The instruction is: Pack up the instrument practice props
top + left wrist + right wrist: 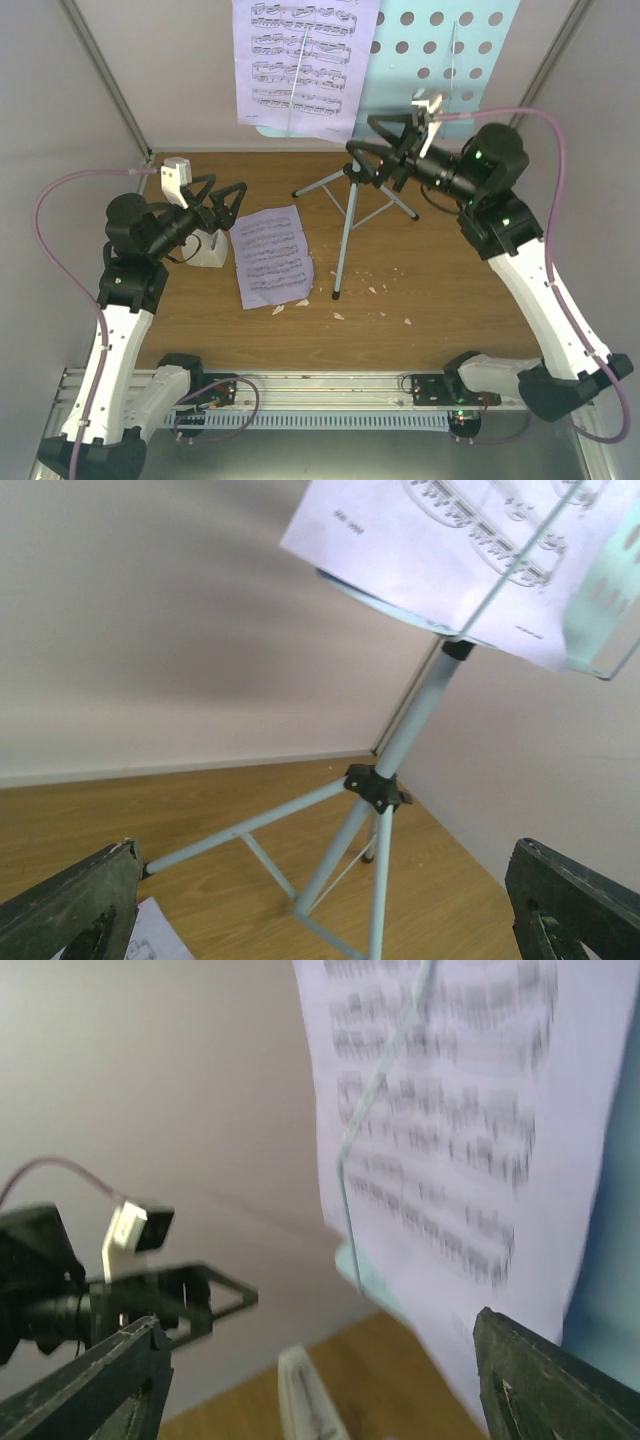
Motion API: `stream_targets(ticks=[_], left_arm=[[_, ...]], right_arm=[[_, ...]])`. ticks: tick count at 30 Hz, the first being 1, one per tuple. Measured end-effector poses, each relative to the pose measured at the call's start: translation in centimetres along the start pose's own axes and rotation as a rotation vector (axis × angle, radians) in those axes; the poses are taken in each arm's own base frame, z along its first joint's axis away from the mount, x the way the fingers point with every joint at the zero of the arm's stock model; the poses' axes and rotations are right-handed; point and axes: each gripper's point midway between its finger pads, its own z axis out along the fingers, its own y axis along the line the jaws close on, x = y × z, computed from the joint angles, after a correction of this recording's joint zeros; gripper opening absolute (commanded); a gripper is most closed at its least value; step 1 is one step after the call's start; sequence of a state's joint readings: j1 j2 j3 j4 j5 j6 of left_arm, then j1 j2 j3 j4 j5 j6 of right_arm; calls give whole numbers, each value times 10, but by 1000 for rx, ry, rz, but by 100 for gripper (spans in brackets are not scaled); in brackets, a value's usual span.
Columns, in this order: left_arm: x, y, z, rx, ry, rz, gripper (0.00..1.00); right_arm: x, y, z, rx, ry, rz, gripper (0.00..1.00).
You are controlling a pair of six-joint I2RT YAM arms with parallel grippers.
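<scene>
I should hold the wire's lower half point(293, 96) with my left gripper while my right gripper pulls the page out, because the music stand's thin wire crosses the upright page point(301, 58).
The light-blue music stand stands at the back of the table on its tripod legs point(347, 215), and its perforated desk point(440, 45) sits on top of the pole. One lavender sheet-music page point(300, 65) rests on the desk, a second page point(270, 255) lies flat on the table. The white metronome point(207, 248) sits left of that page, partly under my left gripper point(226, 208), which is open and empty. In the left wrist view the tripod hub point(377, 788) lies ahead of the open left gripper point(320, 920). My right gripper point(373, 145) hovers open beside the upright page point(450, 1140), holding nothing.
White crumbs point(375, 290) are scattered on the wooden table in front of the tripod. Grey walls close in on the left, right and back. A metal rail point(330, 385) with the arm bases runs along the near edge.
</scene>
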State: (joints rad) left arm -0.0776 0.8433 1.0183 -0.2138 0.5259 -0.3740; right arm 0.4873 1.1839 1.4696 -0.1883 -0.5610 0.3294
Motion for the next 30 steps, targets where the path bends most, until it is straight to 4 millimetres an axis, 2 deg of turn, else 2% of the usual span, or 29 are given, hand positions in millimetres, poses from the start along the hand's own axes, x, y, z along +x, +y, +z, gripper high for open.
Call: stream_targets(ticks=[2,4,9,12,15,24,30], left_arm=[[-3,-6,-1,25,-3,16,99],[-2,-10,-2,49,2,31,99],[1,-35,-7,174,38,98,98],[-10,-48,-13,215,26,153,98],[-16,-57,-19,233,12,187,98],[-6,-68,-21,318,48,179,96],[-4,-78,-16,384,77,173,93]], right_arm=[[-30,4,6,-21,-41,-42,79],[-44,-2,14,-28,-51,-52,77],[-44,-34,34,-4,-23,-15,74],[-41,-52,37,25,-12,19,71],[-45,-61,36,42,-21,36,67],[-68,-60,42,10,-89,39,53],[-69,-64,54,-12,-102,38,46]])
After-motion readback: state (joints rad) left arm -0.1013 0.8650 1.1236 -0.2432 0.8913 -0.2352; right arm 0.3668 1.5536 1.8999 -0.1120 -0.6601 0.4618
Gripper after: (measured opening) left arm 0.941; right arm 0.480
